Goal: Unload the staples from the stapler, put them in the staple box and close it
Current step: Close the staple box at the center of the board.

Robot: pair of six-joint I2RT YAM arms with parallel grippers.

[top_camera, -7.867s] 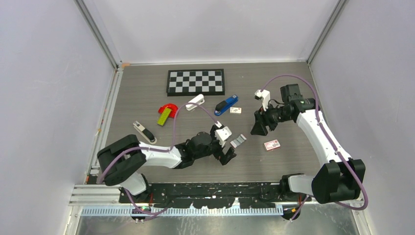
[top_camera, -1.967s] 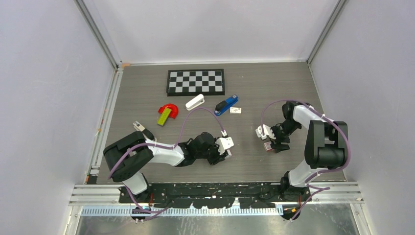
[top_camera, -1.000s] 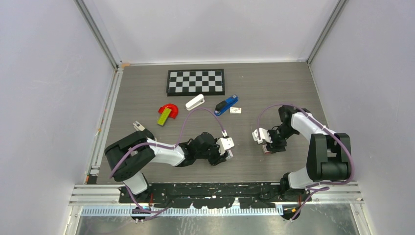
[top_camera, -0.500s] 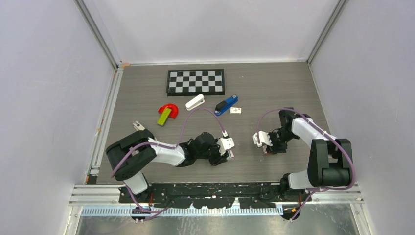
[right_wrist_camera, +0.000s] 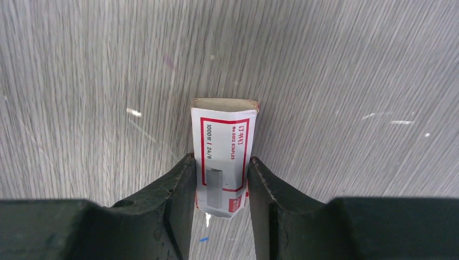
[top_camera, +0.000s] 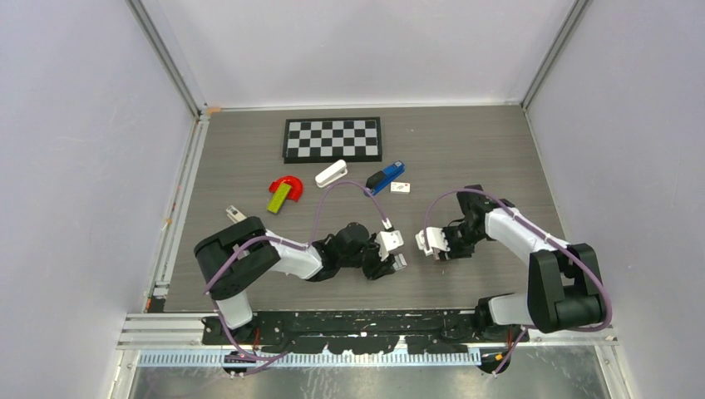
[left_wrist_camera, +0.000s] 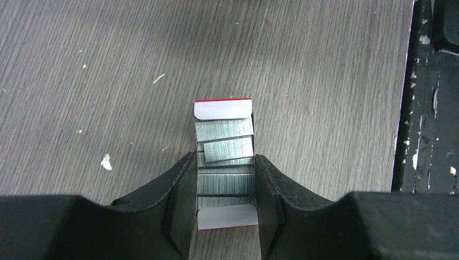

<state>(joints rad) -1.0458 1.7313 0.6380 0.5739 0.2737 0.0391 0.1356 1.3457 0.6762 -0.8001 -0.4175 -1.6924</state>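
Note:
The fingers of my right gripper squeeze the staple box narrow [right_wrist_camera: 222, 181], so I should open them and take the box's sides [right_wrist_camera: 247, 142] more loosely before the tray slides in.
The blue stapler [top_camera: 384, 178] lies on the table behind both arms, and neither gripper touches it. Silver strips of staples [left_wrist_camera: 224, 138] fill an open red-edged cardboard tray [left_wrist_camera: 223, 109] with white end flaps. My left gripper [left_wrist_camera: 224, 158] is shut on that tray's long sides; in the top view the left gripper [top_camera: 397, 262] sits low near the table's middle. My right gripper [right_wrist_camera: 221, 158] is shut on a red-and-white staple box [right_wrist_camera: 224, 141], which sticks out forward between the fingers. From above, the right gripper [top_camera: 438, 252] is just right of the left one.
A chessboard [top_camera: 332, 139] lies at the back. A white stapler [top_camera: 331, 174], a small white card [top_camera: 400, 187] and a red and green piece [top_camera: 283, 193] lie around the blue stapler. A small pale tool [top_camera: 236, 214] lies by the left arm's elbow.
The right jaws have closed on the red-and-white box and carried it left toward the left gripper. The left gripper has shifted slightly right, now holding the tray.

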